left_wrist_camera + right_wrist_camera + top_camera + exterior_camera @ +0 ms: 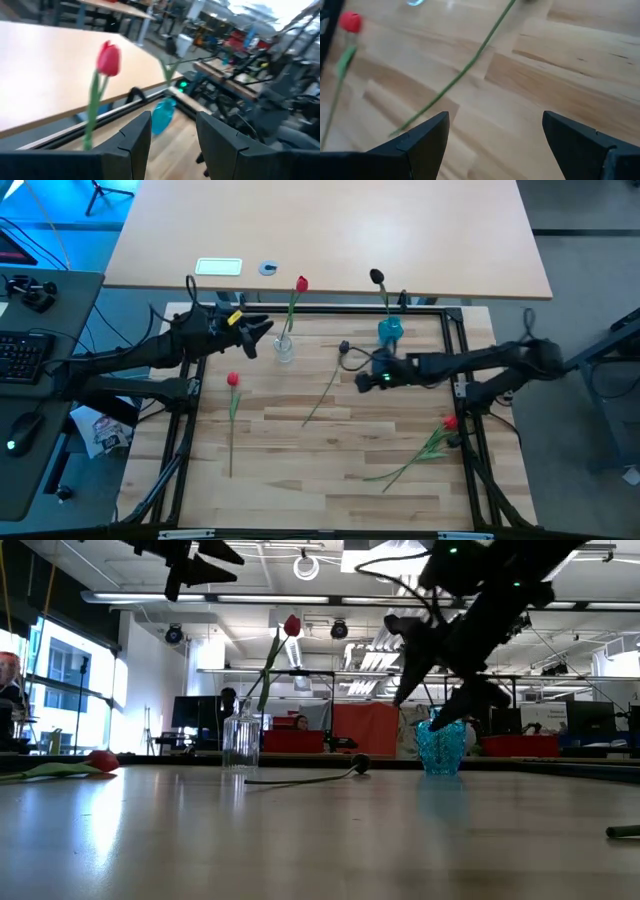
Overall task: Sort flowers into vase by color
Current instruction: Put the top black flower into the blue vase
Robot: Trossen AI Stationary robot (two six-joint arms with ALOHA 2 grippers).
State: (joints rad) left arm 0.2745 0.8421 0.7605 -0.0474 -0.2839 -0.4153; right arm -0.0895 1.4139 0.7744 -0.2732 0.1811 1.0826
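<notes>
The robot's open right gripper keeps heading toward the bare-wood side of the lying black flower's stem (320, 397), which is clear of the red flowers, until the gripper's fingers straddle the stem (329, 381).
A red flower (301, 283) stands with its stem in a clear glass vase (285, 348). A black flower (377, 277) stands in a blue vase (389, 330). A second black flower (344, 347) lies on the table between the vases, its stem (465, 70) running toward the near edge. One red flower (233, 380) lies at the left and another (449, 422) at the right. My left gripper (262, 332) is open and empty, raised just left of the clear vase. My right gripper (362, 375) is open and empty, above the table beside the lying black flower's stem.
A black frame (460, 380) borders the wooden work surface. A larger light table (330, 240) stands behind it with a small white card and a round object. The near middle of the work surface is bare wood (320, 480).
</notes>
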